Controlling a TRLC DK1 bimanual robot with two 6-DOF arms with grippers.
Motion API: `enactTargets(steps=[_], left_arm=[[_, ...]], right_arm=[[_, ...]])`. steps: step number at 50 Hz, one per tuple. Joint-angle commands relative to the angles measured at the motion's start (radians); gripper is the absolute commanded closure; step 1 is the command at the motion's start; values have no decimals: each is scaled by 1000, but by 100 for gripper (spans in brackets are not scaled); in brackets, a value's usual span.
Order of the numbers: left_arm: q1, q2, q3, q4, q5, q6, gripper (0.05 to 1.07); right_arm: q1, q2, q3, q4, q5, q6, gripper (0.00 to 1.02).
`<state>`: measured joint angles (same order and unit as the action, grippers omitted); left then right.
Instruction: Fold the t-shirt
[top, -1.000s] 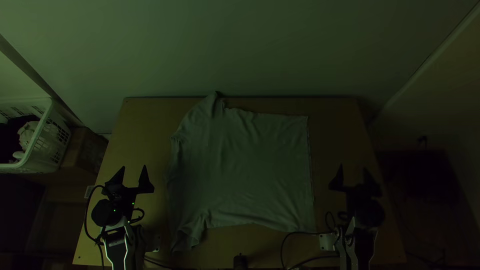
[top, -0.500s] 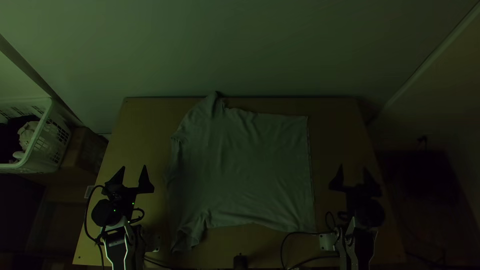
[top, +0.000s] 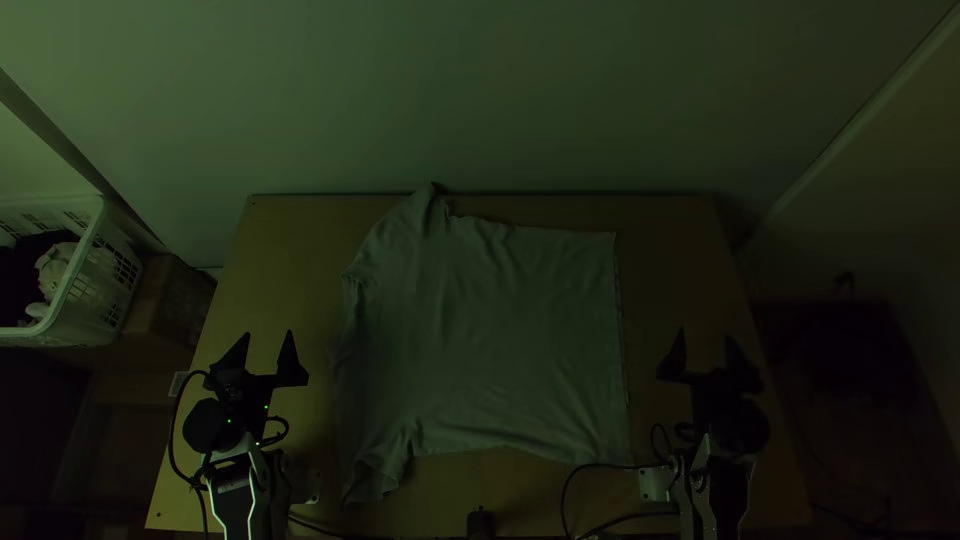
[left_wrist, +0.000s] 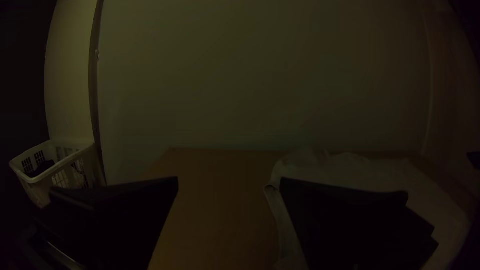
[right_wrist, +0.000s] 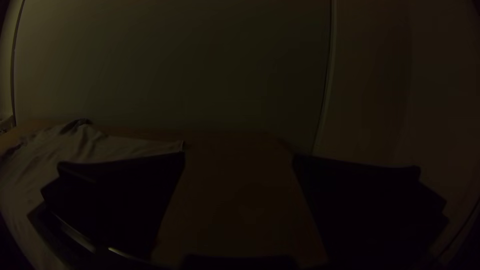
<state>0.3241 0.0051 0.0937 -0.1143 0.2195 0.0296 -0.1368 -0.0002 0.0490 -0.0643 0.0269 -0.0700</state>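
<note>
I expect the t-shirt to bunch up at its sleeve end (top: 368, 345) and stay flat at the hem end when I fold its sides inward, because the near sleeve (top: 379, 472) lies crumpled.
A grey t-shirt (top: 490, 330) lies spread across the middle of the table, lightly wrinkled. Its hem faces right, and the sleeves stick out at the far and near left, the near one crumpled. My left gripper (top: 268, 335) is open left of the shirt, touching no cloth. On the shirt's right, my right gripper (top: 706, 335) stands open with nothing between its fingers. In the left wrist view, bare wood shows between the fingers of the left gripper (left_wrist: 228, 181), the shirt (left_wrist: 350, 170) beyond one finger. The right wrist view has the right gripper (right_wrist: 239, 156) wide apart, beside the shirt (right_wrist: 100, 145).
The wooden table (top: 290, 250) has bare strips on both sides of the shirt. A white basket (top: 100, 290) holding cloth stands off its left side. Cables (top: 580, 480) and a small dark object (top: 481, 523) are at the near edge. A wall rises behind the table.
</note>
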Motion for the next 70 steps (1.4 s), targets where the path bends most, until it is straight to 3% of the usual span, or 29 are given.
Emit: enactTargets(steps=[1,34,50,70], left_arm=[[-3,-7,-40,-42,3,-8,10],[-20,58,92,4,-48,-5,10],[-51,478,462,16,-46,-46,10],[-143,897,930,-125,-48,-62,10]], right_arm=[[17,-3,-17,12,5,36,4],[75,39,112,32,5,102,4],[106,368,359,123,5,104,4],[111,813,730,50,5,113,4]])
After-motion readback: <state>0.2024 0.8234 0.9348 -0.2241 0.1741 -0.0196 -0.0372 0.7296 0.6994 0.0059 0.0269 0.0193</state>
